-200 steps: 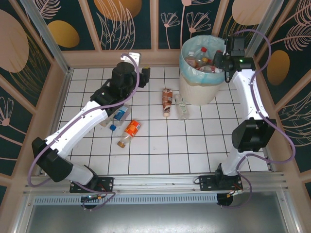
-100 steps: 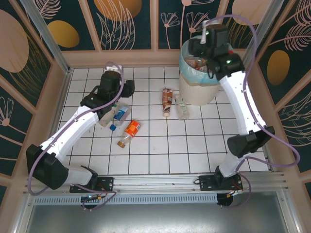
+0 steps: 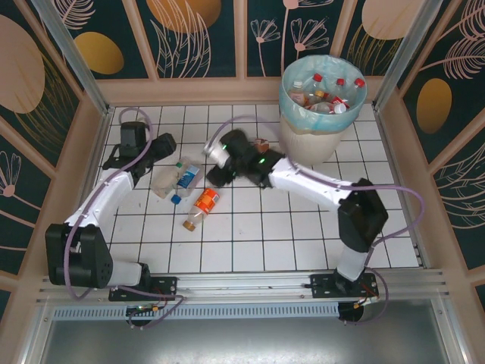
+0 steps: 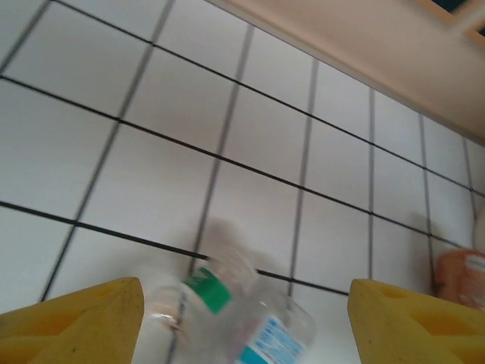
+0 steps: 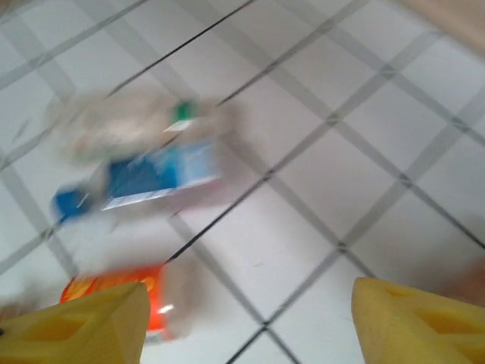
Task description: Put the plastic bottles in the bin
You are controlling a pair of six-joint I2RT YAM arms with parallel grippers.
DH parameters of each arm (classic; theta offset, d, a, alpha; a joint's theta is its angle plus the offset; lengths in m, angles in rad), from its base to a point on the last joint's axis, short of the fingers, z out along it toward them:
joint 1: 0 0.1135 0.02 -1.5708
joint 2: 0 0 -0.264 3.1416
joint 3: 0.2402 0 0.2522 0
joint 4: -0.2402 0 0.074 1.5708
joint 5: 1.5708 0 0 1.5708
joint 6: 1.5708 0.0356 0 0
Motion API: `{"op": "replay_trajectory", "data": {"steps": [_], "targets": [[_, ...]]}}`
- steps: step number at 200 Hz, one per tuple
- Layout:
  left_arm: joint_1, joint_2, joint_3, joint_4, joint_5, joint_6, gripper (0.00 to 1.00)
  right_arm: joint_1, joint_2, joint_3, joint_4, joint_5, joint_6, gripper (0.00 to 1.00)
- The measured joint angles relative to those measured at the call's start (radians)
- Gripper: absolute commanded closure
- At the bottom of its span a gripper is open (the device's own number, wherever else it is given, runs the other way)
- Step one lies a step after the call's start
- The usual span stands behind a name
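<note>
The orange bottle's brown cap (image 3: 189,225) is lying clear of the blue-labelled bottle, so my right gripper should keep going toward that cap until its open fingers are on either side of it.
The bin (image 3: 294,142), round, white and lined in blue-green, stands at the back right with several plastic bottles (image 3: 324,97) inside. On the floor lie a blue-labelled bottle (image 3: 186,178), a clear one (image 3: 162,185), an orange one (image 3: 204,203) and a brown-labelled one (image 3: 261,143) half behind the right arm. My left gripper (image 3: 155,148) hovers left of the clear pair. Its open jaws (image 4: 242,322) frame the clear bottle (image 4: 250,315). My right gripper (image 3: 216,173) hangs mid-floor, open (image 5: 246,326) and empty over bare tile, beside the orange bottle (image 5: 114,299) and the blue-labelled one (image 5: 151,178).
A low tan wall (image 3: 189,89) rings the white tiled floor (image 3: 250,235). The right arm (image 3: 311,182) stretches across the middle from its base at the near right. The left arm (image 3: 98,205) runs along the left side.
The right arm has swung from above the bin down to the middle of the floor and its jaws have opened. The left gripper has drawn back toward the left wall.
</note>
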Motion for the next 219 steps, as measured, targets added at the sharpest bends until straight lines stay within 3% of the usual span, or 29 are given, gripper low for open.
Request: {"op": "replay_trajectory", "data": {"steps": [39,90,179,219], "targets": [[0.046,0.001,-0.031,0.043,0.023,-0.018,0.26,0.182,0.085,-0.011,0.032,-0.06,-0.371,0.24],[0.055,-0.001,-0.122,0.068,0.056,-0.023,0.26,0.214,0.14,-0.085,0.161,-0.054,-0.64,0.21],[0.061,-0.042,-0.141,0.092,0.105,-0.015,0.25,0.227,0.274,-0.053,0.174,-0.031,-0.74,0.24],[0.061,-0.067,-0.145,0.095,0.117,-0.015,0.25,0.24,0.347,0.029,0.155,0.0,-0.74,0.34]]}}
